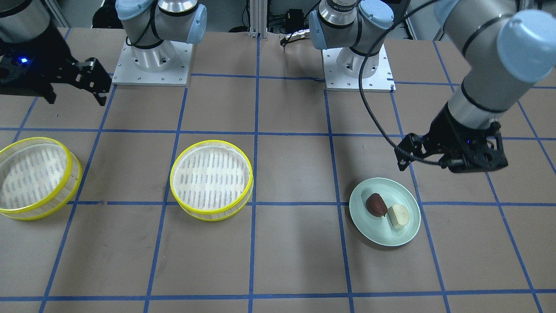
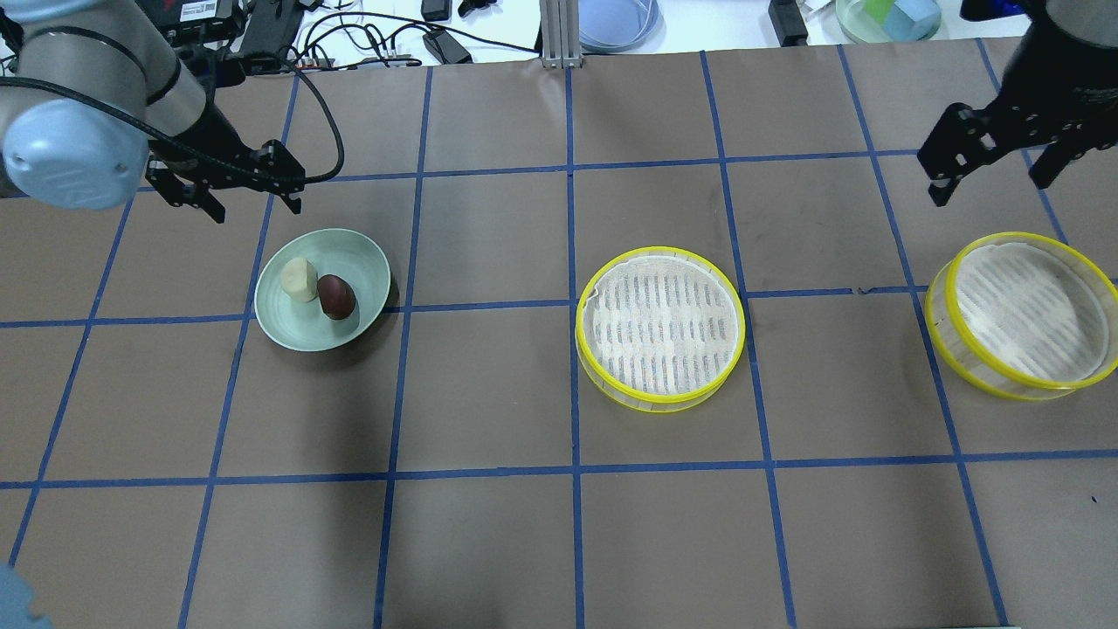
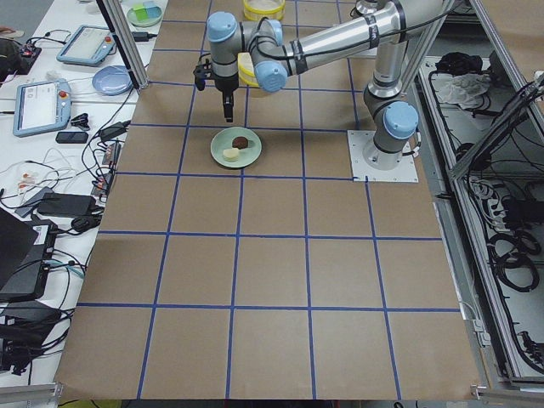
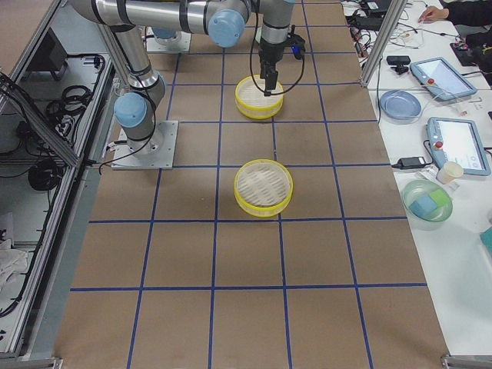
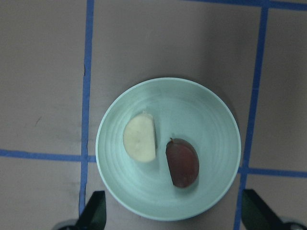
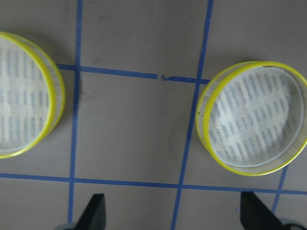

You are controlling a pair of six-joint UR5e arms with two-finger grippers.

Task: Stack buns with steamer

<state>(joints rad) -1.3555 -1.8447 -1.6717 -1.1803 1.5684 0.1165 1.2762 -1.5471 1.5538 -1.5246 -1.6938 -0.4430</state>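
Observation:
The pale cream bun will come up alone as I lift it, because a narrow part of the green plate shows between the buns.
A dark reddish-brown bun and a pale cream bun lie side by side on a green plate at the table's left. My left gripper hangs open and empty above the plate's far edge; its wrist view shows both buns below the fingers. One yellow-rimmed steamer stands empty mid-table. A second empty steamer stands at the far right. My right gripper is open and empty, above the table beyond the right steamer.
Blue tape lines grid the brown table. The two arm bases are bolted at the robot's edge. Cables and a bowl of blocks lie on the bench past the far edge.

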